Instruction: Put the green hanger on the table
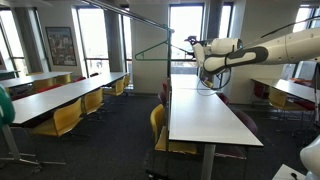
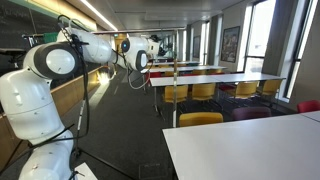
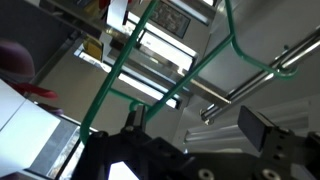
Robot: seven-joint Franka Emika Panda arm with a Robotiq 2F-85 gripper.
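Note:
The green hanger's wires (image 3: 192, 77) run at a slant across the robot's open gripper and the hanger's end is outside the gripper's fingers, so the gripper should turn to face that end (image 3: 88, 126).
The green hanger (image 1: 163, 46) hangs by its hook from a thin metal rod (image 1: 150, 20) above the far end of the long white table (image 1: 210, 120). In the wrist view the green hanger (image 3: 118, 75) runs as slanted wires across the picture, with its hook over the rod (image 3: 292, 58) at the right. My gripper (image 1: 193, 47) is level with the hanger's right end. In the wrist view the gripper (image 3: 198, 125) is open, with nothing between its fingers. One green wire passes close to the left finger (image 3: 135, 122).
Yellow chairs (image 1: 66, 117) line the long tables (image 1: 60, 95) beside the window wall. More chairs (image 1: 157, 122) stand along the white table's edge. An upright stand pole (image 2: 175, 92) rises from the floor beside the white table (image 2: 250, 150), and the white arm (image 2: 55, 62) reaches towards it.

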